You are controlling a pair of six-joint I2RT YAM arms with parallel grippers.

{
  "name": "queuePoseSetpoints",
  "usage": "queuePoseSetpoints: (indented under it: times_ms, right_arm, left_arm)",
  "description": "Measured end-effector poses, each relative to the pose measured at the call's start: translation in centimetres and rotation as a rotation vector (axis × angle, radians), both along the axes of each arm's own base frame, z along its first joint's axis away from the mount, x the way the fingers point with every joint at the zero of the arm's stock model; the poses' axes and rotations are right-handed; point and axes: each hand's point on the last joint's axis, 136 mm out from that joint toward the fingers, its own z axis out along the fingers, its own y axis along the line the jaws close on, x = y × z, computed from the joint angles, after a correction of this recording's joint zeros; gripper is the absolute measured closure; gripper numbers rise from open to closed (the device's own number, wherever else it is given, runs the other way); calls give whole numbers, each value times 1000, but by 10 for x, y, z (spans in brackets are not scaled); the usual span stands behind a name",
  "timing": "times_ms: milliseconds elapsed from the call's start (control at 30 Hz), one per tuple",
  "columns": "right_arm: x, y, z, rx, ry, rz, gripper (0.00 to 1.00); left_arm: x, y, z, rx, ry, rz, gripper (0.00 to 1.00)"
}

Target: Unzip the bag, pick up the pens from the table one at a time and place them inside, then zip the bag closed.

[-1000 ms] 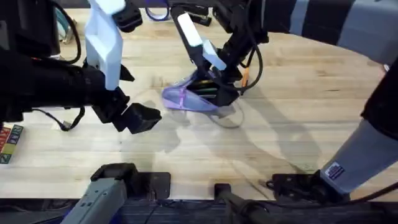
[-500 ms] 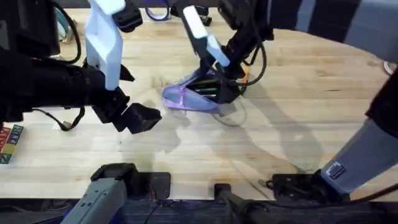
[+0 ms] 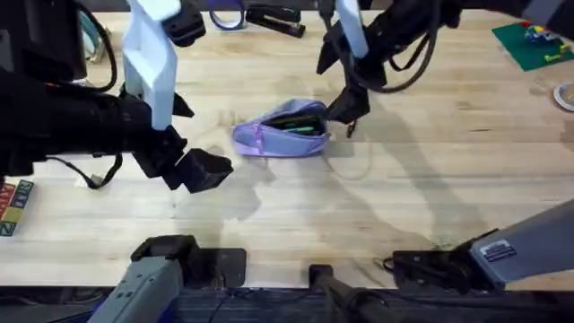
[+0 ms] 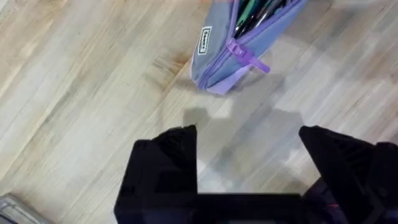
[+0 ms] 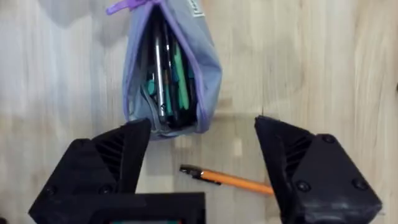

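Observation:
My right gripper is to open inside the lavender bag's opening [image 3: 300, 123], which will spread wider then because the unzipped edges [image 5: 192, 59] curve loosely around the pens.
The lavender bag [image 3: 282, 133] lies unzipped on the table [image 3: 421, 197], its mouth gaping. In the right wrist view the bag [image 5: 171, 68] holds a silver-grey pen [image 5: 158, 65] among green ones. An orange pen [image 5: 230, 180] with a dark tip lies on the wood just beside the bag's end, seen small from overhead [image 3: 350, 128]. My right gripper [image 5: 202, 134] hovers open above that end of the bag and the orange pen, holding nothing [image 3: 346, 108]. My left gripper [image 3: 195, 170] is open and empty, a short way left of the bag's zipper pull [image 4: 249, 57].
A black stapler [image 3: 273, 20] and a purple object [image 3: 224, 18] sit at the table's far edge. A green plate with small pieces [image 3: 531, 40] is at the far right, a colourful box [image 3: 13, 205] at the near left.
My right gripper has lifted off the bag and drawn back to the right, and the bag has settled flatter. The left arm has not moved.

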Motion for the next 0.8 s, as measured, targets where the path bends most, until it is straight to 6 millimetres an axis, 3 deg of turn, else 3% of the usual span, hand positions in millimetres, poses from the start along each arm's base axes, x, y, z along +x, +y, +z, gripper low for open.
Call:
queuePoseSetpoints:
  times_ms: [367,800]
  right_arm:
    - [8,-15,11,4,126,-314,5]
    - [37,-75,-7,-206,158,-958,5]
  left_arm:
    - [0,0,0,0,0,0,7]
    - [0,0,0,0,0,0,7]
